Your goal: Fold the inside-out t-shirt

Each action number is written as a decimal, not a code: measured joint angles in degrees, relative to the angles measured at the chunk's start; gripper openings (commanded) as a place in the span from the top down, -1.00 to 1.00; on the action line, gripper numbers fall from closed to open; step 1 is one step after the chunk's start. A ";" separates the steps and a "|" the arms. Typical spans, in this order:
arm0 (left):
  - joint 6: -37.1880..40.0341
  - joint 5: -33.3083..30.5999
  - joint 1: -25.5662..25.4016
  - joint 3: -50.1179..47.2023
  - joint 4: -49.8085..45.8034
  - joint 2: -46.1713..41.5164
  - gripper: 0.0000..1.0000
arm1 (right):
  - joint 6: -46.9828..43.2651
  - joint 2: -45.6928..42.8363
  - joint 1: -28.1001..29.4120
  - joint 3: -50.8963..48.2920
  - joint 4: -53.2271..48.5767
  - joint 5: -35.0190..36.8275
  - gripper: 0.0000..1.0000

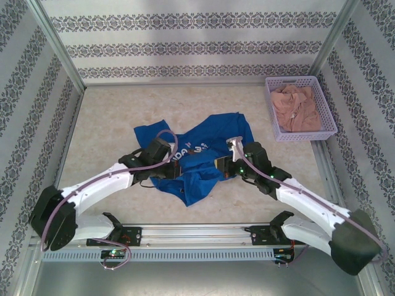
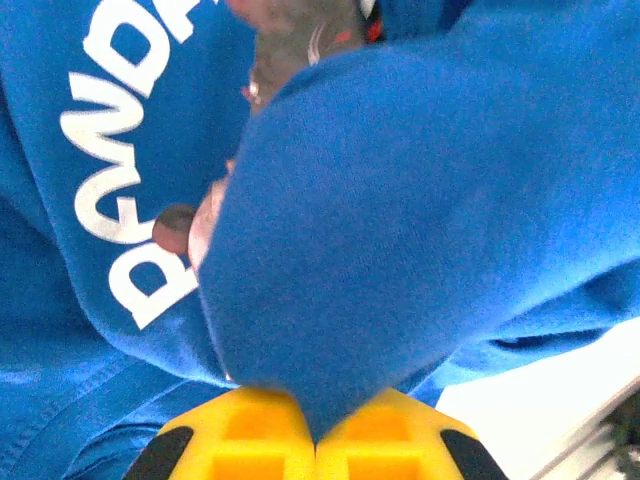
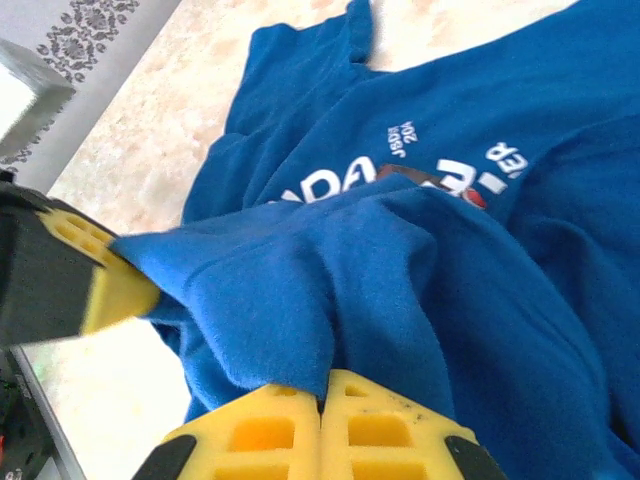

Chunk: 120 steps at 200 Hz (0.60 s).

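My left gripper should rise and move outward with the t-shirt's raised fold (image 3: 265,292), which sags bunched between my close grippers, then grasp the fold's end (image 3: 322,368) beside my right gripper.
The royal-blue t-shirt (image 1: 213,131) lies crumpled in the middle of the table, with white print (image 1: 191,151) facing up. My left gripper (image 1: 174,165) is at its near-left part, and my right gripper (image 1: 221,164) is close by on the near-right. In the left wrist view the yellow jaws of the left gripper (image 2: 316,440) are shut on a raised fold of the t-shirt (image 2: 420,200). The right gripper (image 3: 322,410) is likewise shut on a bunched fold of the t-shirt (image 3: 480,280). A yellow fingertip (image 3: 115,290) of the left gripper pinches the same fold from the left.
A lilac plastic basket (image 1: 291,79) stands at the back right and holds a pinkish-beige garment (image 1: 297,108). Patterned walls close in the table on three sides. Bare beige tabletop (image 1: 105,123) surrounds the shirt. The arm-base rail (image 1: 197,234) runs along the near edge.
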 measured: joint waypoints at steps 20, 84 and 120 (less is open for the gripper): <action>-0.02 4.50 3.08 -1.92 2.38 -6.43 1.00 | -0.46 -6.51 -1.53 -1.33 -4.63 0.39 0.88; -0.44 22.51 4.68 -3.82 13.62 -8.94 1.00 | -3.45 -9.44 -0.42 -1.40 -12.24 2.49 0.20; 1.03 26.75 4.59 -2.27 14.08 -8.35 1.00 | -12.41 -7.93 7.82 4.90 -15.87 6.93 -0.01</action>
